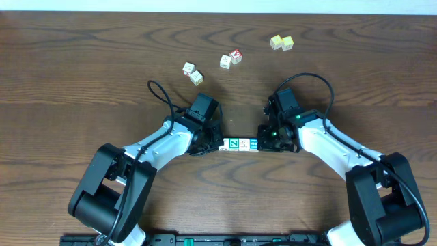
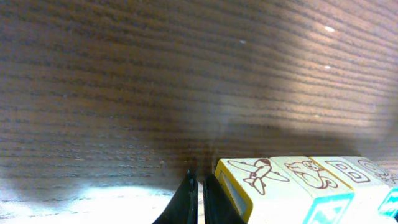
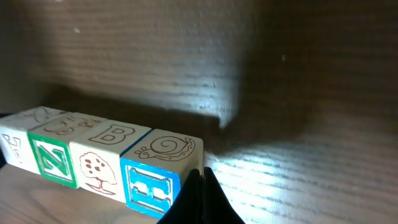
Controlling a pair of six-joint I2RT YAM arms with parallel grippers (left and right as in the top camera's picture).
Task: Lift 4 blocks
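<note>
The four blocks [image 1: 239, 145] make one straight row against the robot's left gripper and already sit on the wood, so the right gripper should next move away from the blue-faced end block [image 1: 253, 145].
Four blocks [image 1: 240, 144] form one tight row at the table's middle, squeezed end to end between my two grippers. My left gripper [image 1: 213, 145] is shut, its closed fingers [image 2: 190, 202] pressed against the yellow-edged end block with the aeroplane drawing [image 2: 249, 177]. My right gripper [image 1: 263, 143] is shut too, its closed tips [image 3: 202, 180] against the blue-faced end block [image 3: 149, 186]. A whitish block [image 3: 99, 163] and a green-letter block [image 3: 53, 162] follow along the row. I cannot tell whether the row rests on the wood or hangs just above it.
Loose cubes lie farther back: two yellowish ones [image 1: 281, 43], a red-letter cube [image 1: 235, 56] beside a pale one [image 1: 224, 61], and another pair [image 1: 192, 73]. Black cables [image 1: 158, 92] loop above each wrist.
</note>
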